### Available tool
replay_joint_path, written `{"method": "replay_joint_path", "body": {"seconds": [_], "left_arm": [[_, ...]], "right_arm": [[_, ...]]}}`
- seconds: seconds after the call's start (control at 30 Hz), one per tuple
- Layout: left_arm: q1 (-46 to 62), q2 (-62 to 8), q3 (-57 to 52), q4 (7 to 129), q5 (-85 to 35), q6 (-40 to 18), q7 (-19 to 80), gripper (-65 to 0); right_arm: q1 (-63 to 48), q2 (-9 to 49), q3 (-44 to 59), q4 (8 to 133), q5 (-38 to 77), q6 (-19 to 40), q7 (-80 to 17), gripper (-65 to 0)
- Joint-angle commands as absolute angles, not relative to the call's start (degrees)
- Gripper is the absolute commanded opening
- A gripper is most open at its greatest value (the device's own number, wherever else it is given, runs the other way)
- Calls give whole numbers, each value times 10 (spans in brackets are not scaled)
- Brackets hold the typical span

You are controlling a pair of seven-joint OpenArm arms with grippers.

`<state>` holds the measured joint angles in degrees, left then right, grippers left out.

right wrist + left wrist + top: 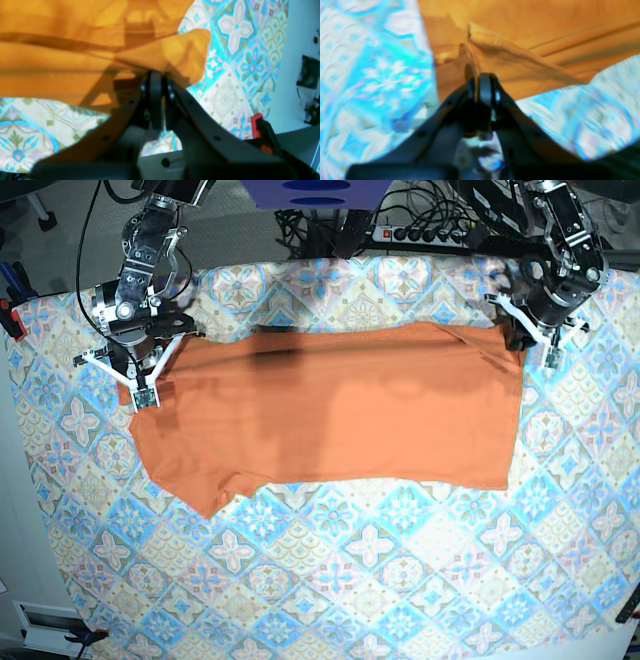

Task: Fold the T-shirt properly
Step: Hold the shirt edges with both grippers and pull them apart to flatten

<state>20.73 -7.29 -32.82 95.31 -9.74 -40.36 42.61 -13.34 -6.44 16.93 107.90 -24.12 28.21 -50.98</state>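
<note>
I can see the T-shirt's edge stretched straight across to my right gripper, so my left gripper should go on lowering its corner before it releases it on the patterned cloth.
The orange T-shirt lies spread wide across the patterned cloth, with a sleeve poking out at its lower left. My left gripper is at the shirt's upper right corner. In the left wrist view that gripper is shut on a raised pinch of the T-shirt. My right gripper is at the shirt's upper left corner. The right wrist view shows it shut on an edge of the T-shirt, with a flap lifted beside the tips.
A blue, pink and cream tile-patterned cloth covers the table. A power strip and cables run along the back edge. A red clamp sits at the table edge near my right arm.
</note>
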Motion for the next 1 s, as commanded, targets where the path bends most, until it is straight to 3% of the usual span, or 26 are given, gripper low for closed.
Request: {"method": "replay_joint_path", "body": {"seconds": [0.0, 0.2, 0.83, 0.97], "left_arm": [[198, -81, -333, 953, -93, -400, 419, -650], [161, -77, -334, 921, -33, -400, 417, -650], [102, -80, -334, 918, -28, -400, 420, -650], [80, -74, -330, 902, 30, -400, 420, -650]], "right_arm": [[-128, -61, 170, 1090, -247, 274, -503, -644], [-118, -60, 171, 1086, -247, 274, -504, -644], [-51, -60, 137, 1011, -247, 274, -505, -642], [-38, -60, 133, 972, -247, 274, -505, -642]]}}
